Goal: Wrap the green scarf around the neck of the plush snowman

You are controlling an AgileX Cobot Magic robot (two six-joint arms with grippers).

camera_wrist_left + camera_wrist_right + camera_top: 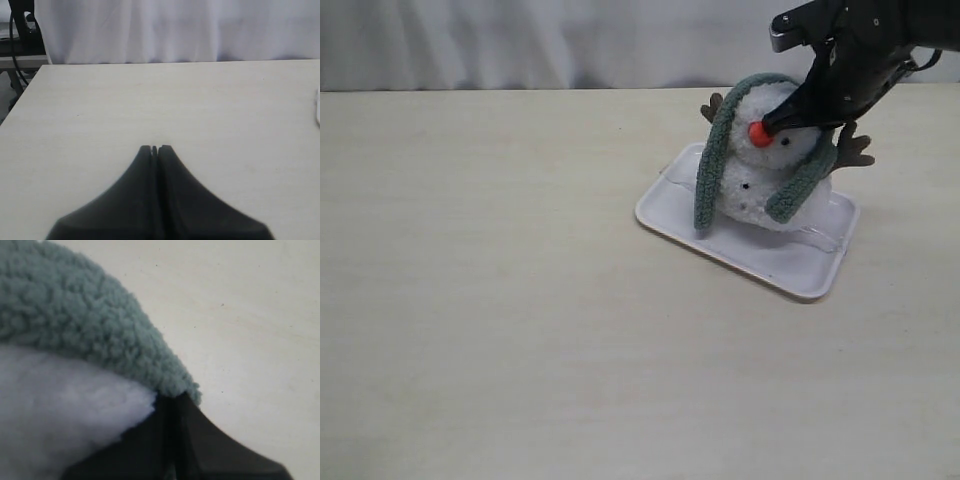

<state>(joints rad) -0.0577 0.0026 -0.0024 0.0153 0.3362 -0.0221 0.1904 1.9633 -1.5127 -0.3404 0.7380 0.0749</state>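
Note:
I should open my right gripper, which is pinching the green scarf against the tilted head. It should then hold the head's white plush while my left gripper takes the scarf.
The plush snowman sits on a white tray, its red nose facing front. The green scarf lies over the top of its head, with one end hanging down each side of the body. My right gripper reaches in from the upper right, its tip at the face beside the nose. In the right wrist view this gripper is shut, with the scarf pinched at its tip against the white plush. My left gripper is shut and empty over bare table, out of the exterior view.
The tray lies at an angle at the table's right rear. Brown twig arms stick out from the snowman's sides. A white curtain hangs behind the table. In the left wrist view the table's left edge and a stand beyond it show.

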